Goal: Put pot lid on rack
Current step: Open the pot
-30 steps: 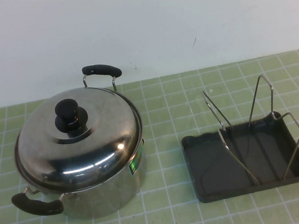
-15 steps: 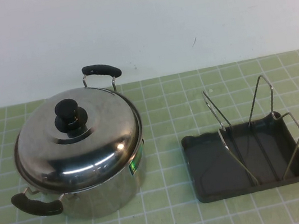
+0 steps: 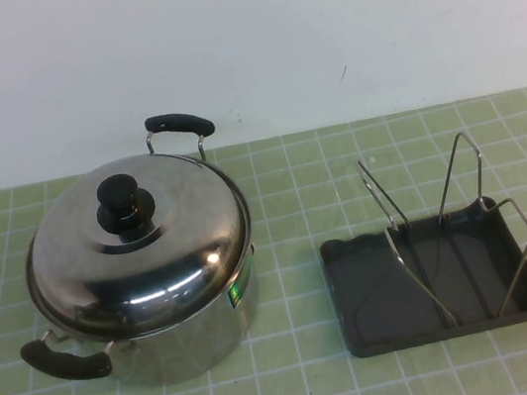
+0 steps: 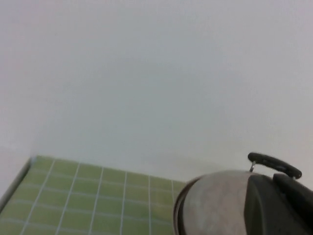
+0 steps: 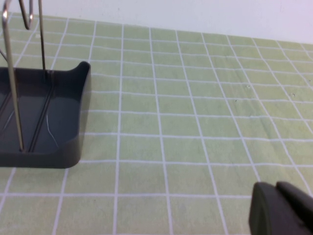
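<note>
My left gripper should keep going toward the knob (image 3: 125, 207) until its fingers close around it, because the black knob (image 3: 119, 194) stands upright and clear above the pot lid.
The shiny steel pot lid (image 3: 153, 260) with its black knob (image 3: 121, 202) sits on the pot (image 3: 182, 346) at the left of the green tiled mat. The dark grey rack (image 3: 368, 286) with its upright wire loops (image 3: 466, 175) stands empty to the right of the pot. Neither gripper shows in the high view. In the left wrist view my left gripper (image 4: 272, 179) is shut and empty, close beside the pot (image 4: 210, 203). In the right wrist view my right gripper (image 5: 275, 189) is shut and empty, low over the mat, to the side of the rack (image 5: 44, 115).
The pot has two black handles, one at the back (image 3: 178, 125) and one at the front left (image 3: 64, 361). A white wall (image 3: 239, 41) rises behind the mat. The mat's edge (image 4: 17, 181) shows in the left wrist view.
</note>
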